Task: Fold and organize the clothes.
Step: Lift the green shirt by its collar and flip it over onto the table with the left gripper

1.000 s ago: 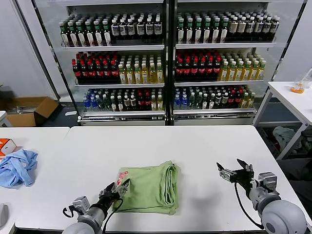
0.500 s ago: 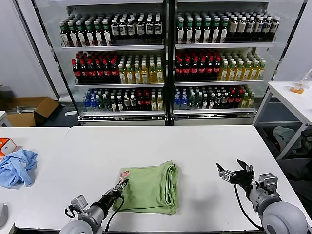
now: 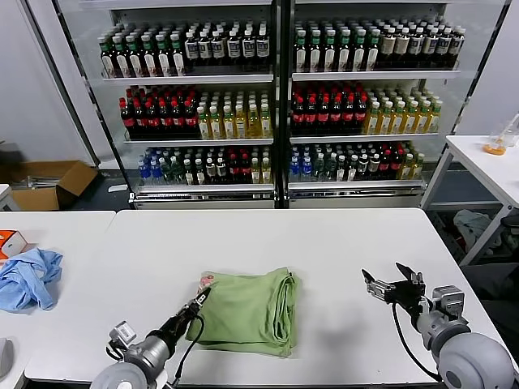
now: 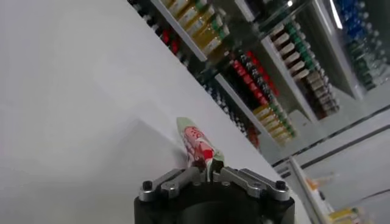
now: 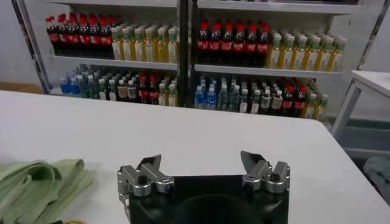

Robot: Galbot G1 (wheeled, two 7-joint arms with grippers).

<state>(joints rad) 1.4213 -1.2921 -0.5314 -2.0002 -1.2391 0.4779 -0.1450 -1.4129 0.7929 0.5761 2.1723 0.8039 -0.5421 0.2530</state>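
Note:
Next, I swing the folded shirt's logo corner over toward its thick folded edge [image 3: 286, 312] with my left gripper, turning it face up, since it lies plain side up [image 3: 242, 311].
The light green shirt [image 3: 247, 312] lies folded on the white table [image 3: 324, 243], its thick folded edge on the right. Its far left corner carries the red-and-white checkered logo [image 3: 203, 285]. My left gripper [image 3: 199, 300] is shut on that corner and holds it a little off the table. In the left wrist view the corner with the logo [image 4: 196, 143] rises from between the closed fingers of the left gripper [image 4: 207, 173]. My right gripper [image 3: 389, 285] is open and empty above the table, to the right of the shirt. It also shows in the right wrist view [image 5: 202, 167], with the shirt [image 5: 36, 185] off to one side.
A light blue garment [image 3: 28, 277] and an orange box [image 3: 10, 241] lie on the adjoining table at the far left. A glass-door cooler [image 3: 276, 105] full of bottles stands behind the table. Another white table [image 3: 495, 166] stands at the right.
My left gripper has lifted the logo corner slightly. The right gripper has barely moved.

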